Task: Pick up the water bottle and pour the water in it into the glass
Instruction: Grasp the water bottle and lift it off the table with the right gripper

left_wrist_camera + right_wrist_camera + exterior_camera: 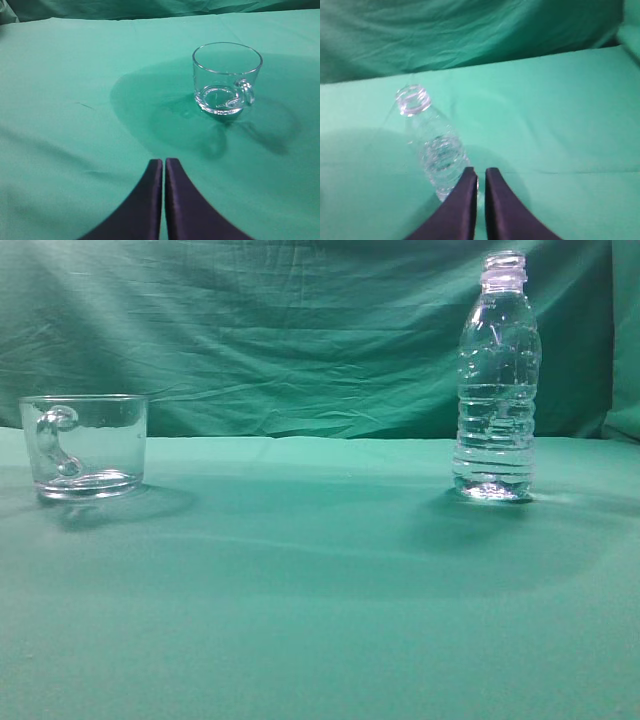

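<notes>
The water bottle (pixel 498 375) stands upright with free space around it, just beyond my right gripper. I keep moving toward its ribbed middle (pixel 497 412) until my fingers close around it.
The water bottle (pixel 497 380) stands upright and capless on the right of the green cloth, holding water (pixel 494 440) up to about its middle. In the right wrist view the bottle (pixel 432 145) is just left of and beyond my right gripper (pixel 481 172), whose jaws are nearly together with nothing between them. The glass (pixel 88 445) stands on the left, empty, handle toward the camera. In the left wrist view the glass (pixel 226 78) is ahead and to the right of my left gripper (pixel 164 162), which is shut and empty. No gripper shows in the exterior view.
A green cloth (pixel 320 590) covers the table, and a wrinkled green backdrop (pixel 280 330) hangs behind it. Open cloth lies between the glass and the bottle.
</notes>
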`<state>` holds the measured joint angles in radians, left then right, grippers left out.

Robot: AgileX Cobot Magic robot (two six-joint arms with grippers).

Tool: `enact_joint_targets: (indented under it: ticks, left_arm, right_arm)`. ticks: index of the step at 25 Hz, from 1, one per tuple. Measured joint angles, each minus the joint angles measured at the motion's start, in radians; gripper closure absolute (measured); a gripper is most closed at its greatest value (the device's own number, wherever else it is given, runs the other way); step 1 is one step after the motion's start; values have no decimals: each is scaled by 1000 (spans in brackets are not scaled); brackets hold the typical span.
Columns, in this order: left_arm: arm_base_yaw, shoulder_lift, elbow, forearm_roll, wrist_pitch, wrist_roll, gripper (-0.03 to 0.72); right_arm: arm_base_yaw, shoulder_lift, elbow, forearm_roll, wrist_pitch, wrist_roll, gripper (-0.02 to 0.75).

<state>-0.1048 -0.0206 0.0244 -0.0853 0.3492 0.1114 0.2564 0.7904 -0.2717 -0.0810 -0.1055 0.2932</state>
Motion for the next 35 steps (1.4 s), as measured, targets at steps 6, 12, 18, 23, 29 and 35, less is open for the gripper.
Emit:
enact_joint_targets:
  ticks: [6,12,18,23,29,35]
  left_arm:
    - [0,0,0,0,0,0,688]
    - [0,0,0,0,0,0,688]
    - [0,0,0,0,0,0,688]
    - [0,0,0,0,0,0,688]
    - [0,0,0,0,0,0,688]
    - [0,0,0,0,0,0,688]
  right_arm:
    - [88,300,-8,-163,-312,-4,689]
    - [90,528,-10,-139,-561,-8,269]
    - [90,717,-22,-37,-698,-41,92]
    - [90,898,-117,-32,-777,-49,92]
    - [90,1088,-241,-13,-862,-53,92]
    - [90,1171,-309,-26,-914,-97,144]
